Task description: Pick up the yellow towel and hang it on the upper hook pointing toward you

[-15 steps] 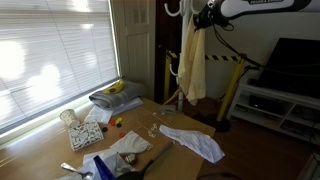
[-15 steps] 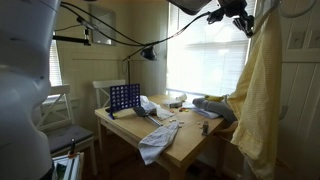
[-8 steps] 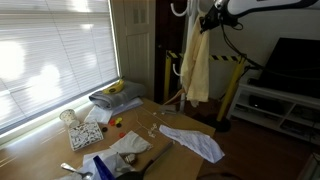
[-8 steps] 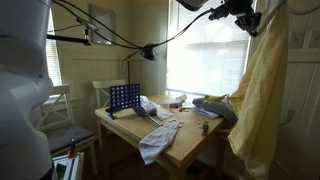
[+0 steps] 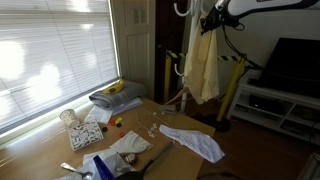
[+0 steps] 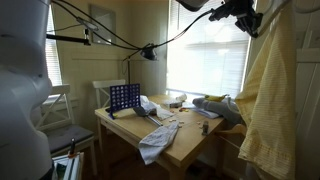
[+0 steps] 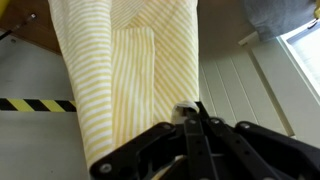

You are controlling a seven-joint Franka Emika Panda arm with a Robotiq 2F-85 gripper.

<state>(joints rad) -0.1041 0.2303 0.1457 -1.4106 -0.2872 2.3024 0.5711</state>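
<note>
The yellow towel (image 6: 282, 35) reaches from my gripper up toward the stand's top and hangs freely below. I should go on lowering until the upper hook holds it.
The yellow towel (image 5: 204, 65) hangs long and limp from my gripper (image 5: 209, 20), high above the floor to the right of the table. In an exterior view it drapes down the right side (image 6: 268, 95) below the gripper (image 6: 250, 22). In the wrist view the striped yellow cloth (image 7: 125, 70) fills the left half and my black jaws (image 7: 192, 115) are shut on its top edge. A white hook (image 5: 180, 8) shows at the top, just left of the gripper. I cannot tell whether the towel touches it.
A wooden table (image 5: 170, 150) holds a white cloth (image 5: 195, 142), folded grey towels with a banana (image 5: 113, 95), papers and small items. A yellow-black post (image 5: 232, 90) and a TV stand (image 5: 285, 105) are behind. A blue game rack (image 6: 123, 98) stands on the table.
The gripper has moved the hanging towel a little to the right and the cloth has swung; the grip stays shut on it.
</note>
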